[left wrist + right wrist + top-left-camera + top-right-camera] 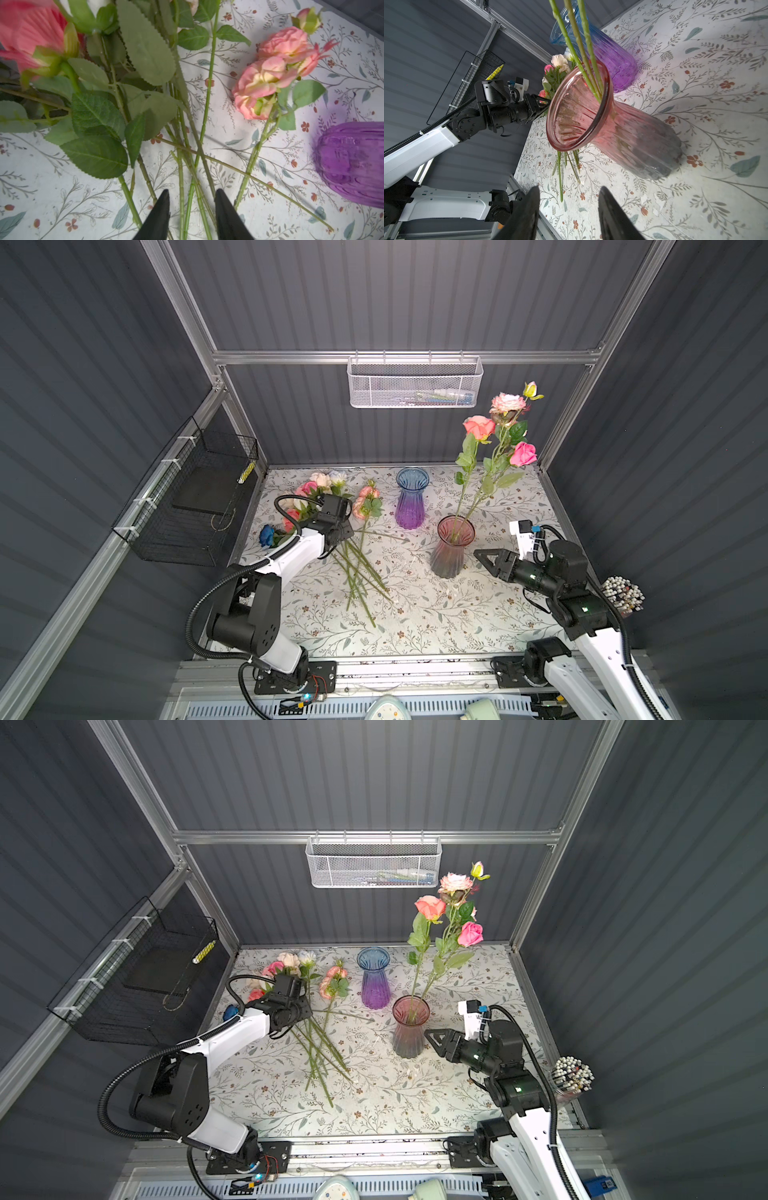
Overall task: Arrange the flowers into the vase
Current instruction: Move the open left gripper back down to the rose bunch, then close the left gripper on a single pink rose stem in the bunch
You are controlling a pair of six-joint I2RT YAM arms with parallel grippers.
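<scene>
Next, I move my left gripper closer to the flower heads and close it on the topmost stem [201, 156] alone, because several stems [191, 208] run between its fingers.
A pink glass vase [452, 549] [591, 116] stands right of centre with three flowers [498, 435] upright in it, heads coral, pink and cream. More flowers [328, 497] lie in a pile at the left, their stems [195, 166] fanned toward the front, and a blue rose [267, 535] rests at the pile's left edge. My left gripper [344, 533] [191, 191] hangs open over those stems, several of them running between its fingers untouched. At the vase's right side my right gripper [484, 562] [569, 188] stands open and holds nothing.
A blue-to-purple glass vase [410, 497] stands behind the pink one, beside the pile. A white mesh basket [415, 383] hangs on the back rail, a black wire basket [195, 497] on the left wall. A holder of white-tipped sticks [623, 595] sits at the right edge.
</scene>
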